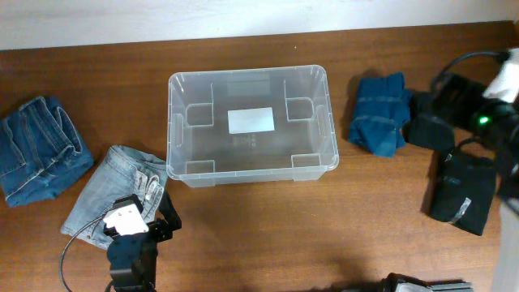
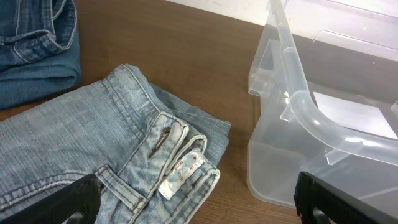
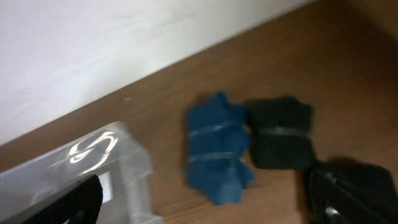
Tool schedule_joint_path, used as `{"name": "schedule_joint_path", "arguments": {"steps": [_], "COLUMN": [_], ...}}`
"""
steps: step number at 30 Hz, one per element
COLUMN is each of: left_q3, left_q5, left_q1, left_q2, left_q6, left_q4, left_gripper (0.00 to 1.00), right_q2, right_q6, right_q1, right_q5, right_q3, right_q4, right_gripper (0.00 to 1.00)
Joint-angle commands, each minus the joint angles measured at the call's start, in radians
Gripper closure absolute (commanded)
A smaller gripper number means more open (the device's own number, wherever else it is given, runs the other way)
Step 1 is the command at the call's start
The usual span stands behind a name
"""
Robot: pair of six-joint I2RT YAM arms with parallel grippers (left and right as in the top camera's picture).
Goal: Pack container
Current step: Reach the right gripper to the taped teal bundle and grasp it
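Note:
My open fingers line up with the blue garment's narrow width (image 3: 216,146), so my right gripper goes on down toward the garment's far band (image 3: 214,129) until it closes there.
The container (image 1: 172,122) is a clear rectangular tub with a white label on its base, standing empty mid-table. It also shows in the left wrist view (image 2: 292,93) and the right wrist view (image 3: 127,168). My left gripper (image 1: 150,211) is open and empty, low over the waistband of folded light blue jeans (image 1: 109,182), just left of the tub's near corner (image 2: 199,208). My right gripper (image 3: 211,211) is open and empty, held high at the table's right, above a folded blue garment (image 3: 217,155). The right wrist view is blurred.
Folded dark blue jeans (image 1: 36,150) lie at the far left (image 2: 37,50). The blue garment (image 1: 379,112) lies right of the tub. One black garment (image 1: 462,191) lies at the right and another (image 3: 280,140) beside the blue one. My right arm (image 1: 486,122) is over them.

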Motion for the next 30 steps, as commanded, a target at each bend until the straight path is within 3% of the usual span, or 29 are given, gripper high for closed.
{"name": "schedule_joint_path", "arguments": {"steps": [1,5,9,20,25,30], "left_q3": [-0.014,-0.014,-0.014,-0.014,-0.014,-0.014], "left_q5": [0.017,0.017,0.017,0.017,0.017,0.017], "left_q1": [0.003,0.003,0.003,0.003,0.003,0.003], "left_q2": [-0.008,-0.008,-0.008,-0.008,-0.008,-0.008], "left_q6": [-0.002,-0.002,-0.002,-0.002,-0.002,-0.002], "left_q4": [0.003,0.003,0.003,0.003,0.003,0.003], "left_gripper": [0.0,0.01,0.0,0.01,0.01,0.0], "right_q2": [0.057,0.109,0.182,0.48,0.566,0.623], "right_q6": [0.006,0.0,-0.18,-0.357,-0.418,-0.488], "right_q1": [-0.105,-0.165,-0.155,-0.148,-0.123,-0.094], "right_q5": [0.009,-0.011,-0.147,-0.323,-0.336,-0.332], "right_q3": [0.019,0.019,0.019,0.019,0.019,0.019], "right_q4": [-0.002,0.006,0.037,0.045,0.031,0.027], "right_gripper": [0.02,0.02,0.02,0.02,0.1,0.07]}}
